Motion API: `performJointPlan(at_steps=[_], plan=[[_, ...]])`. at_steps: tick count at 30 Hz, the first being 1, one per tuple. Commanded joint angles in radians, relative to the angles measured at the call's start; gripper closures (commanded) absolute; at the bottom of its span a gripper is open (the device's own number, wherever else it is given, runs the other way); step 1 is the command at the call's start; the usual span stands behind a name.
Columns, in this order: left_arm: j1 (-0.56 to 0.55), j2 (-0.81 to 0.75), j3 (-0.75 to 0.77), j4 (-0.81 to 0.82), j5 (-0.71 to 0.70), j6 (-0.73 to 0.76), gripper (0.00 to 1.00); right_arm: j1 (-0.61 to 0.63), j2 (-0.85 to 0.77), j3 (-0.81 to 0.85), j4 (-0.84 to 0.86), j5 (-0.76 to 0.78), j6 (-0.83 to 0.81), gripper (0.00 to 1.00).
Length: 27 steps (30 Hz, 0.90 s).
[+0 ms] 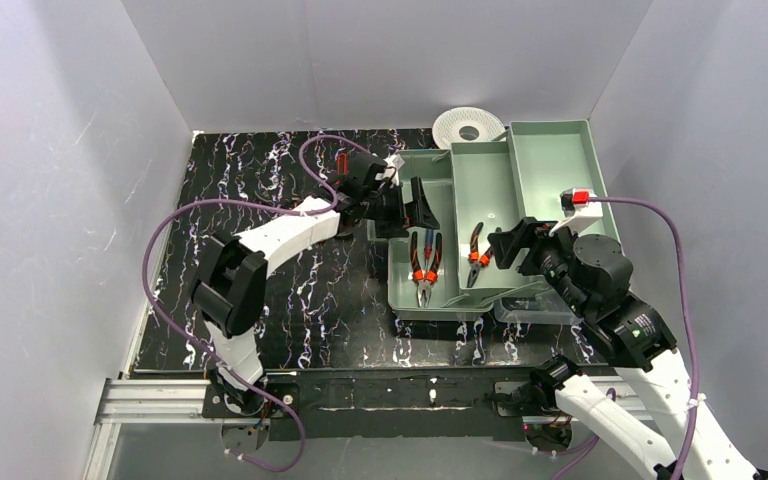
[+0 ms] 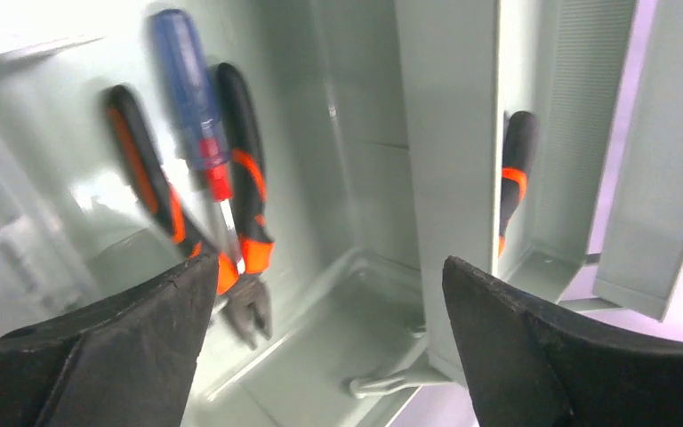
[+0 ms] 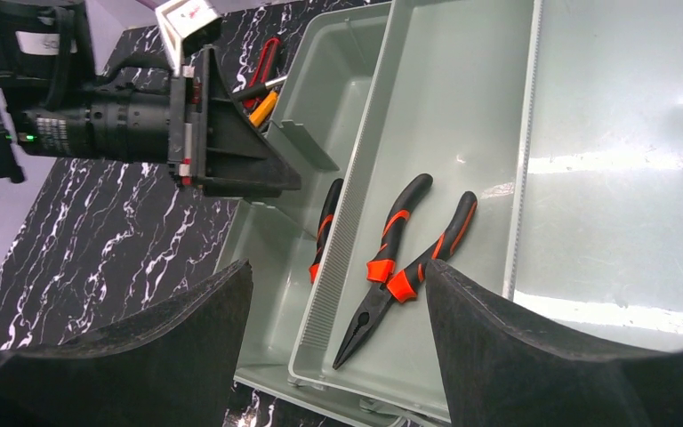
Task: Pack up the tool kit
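The blue-handled screwdriver (image 1: pixel 428 240) is all the way inside the pale-green box, so the robot's left gripper keeps heading for the loose tools outside until its fingers are on both sides of a handle.
The tool kit's pale-green box (image 1: pixel 550 160) stands at the back right of the table. In its left compartment lie orange-and-black pliers (image 2: pixel 247 209) with a blue-handled screwdriver (image 2: pixel 194 98) on top of them. Long-nose pliers (image 3: pixel 405 262) lie in the inner tray (image 3: pixel 462 107). My left gripper (image 1: pixel 418 208) hangs open over the left compartment, and in its wrist view the left gripper (image 2: pixel 329 307) has nothing between its fingers. My right gripper (image 1: pixel 508 246) stands open above the tray's near end, with the long-nose pliers below the right gripper (image 3: pixel 338 307).
A white round spool (image 1: pixel 468 127) lies behind the box. Red- and orange-handled tools (image 3: pixel 265 76) lie on the black marbled table beside the box's left wall, behind the left arm. A clear plastic piece (image 1: pixel 535 305) sits at the box's near right corner.
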State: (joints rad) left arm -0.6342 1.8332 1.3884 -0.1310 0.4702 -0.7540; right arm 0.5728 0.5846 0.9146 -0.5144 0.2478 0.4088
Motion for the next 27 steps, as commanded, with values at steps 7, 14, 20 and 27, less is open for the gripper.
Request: performJointPlan(at_steps=[7,14,20,27], plan=[[0.091,-0.257,0.063,-0.399,-0.472,0.150,0.02,0.004,-0.024,0.014,0.040,0.020,-0.004,0.22],[0.354,-0.261,0.047,-0.462,-0.601,-0.032,0.03,0.004,-0.026,0.022,0.034,0.020,-0.019,0.22],[0.414,-0.139,0.176,-0.573,-0.768,-0.068,0.06,0.004,-0.033,0.029,0.022,0.027,-0.025,0.22],[0.496,0.066,0.383,-0.702,-0.781,-0.062,0.07,0.003,-0.042,0.025,0.011,0.028,-0.024,0.22]])
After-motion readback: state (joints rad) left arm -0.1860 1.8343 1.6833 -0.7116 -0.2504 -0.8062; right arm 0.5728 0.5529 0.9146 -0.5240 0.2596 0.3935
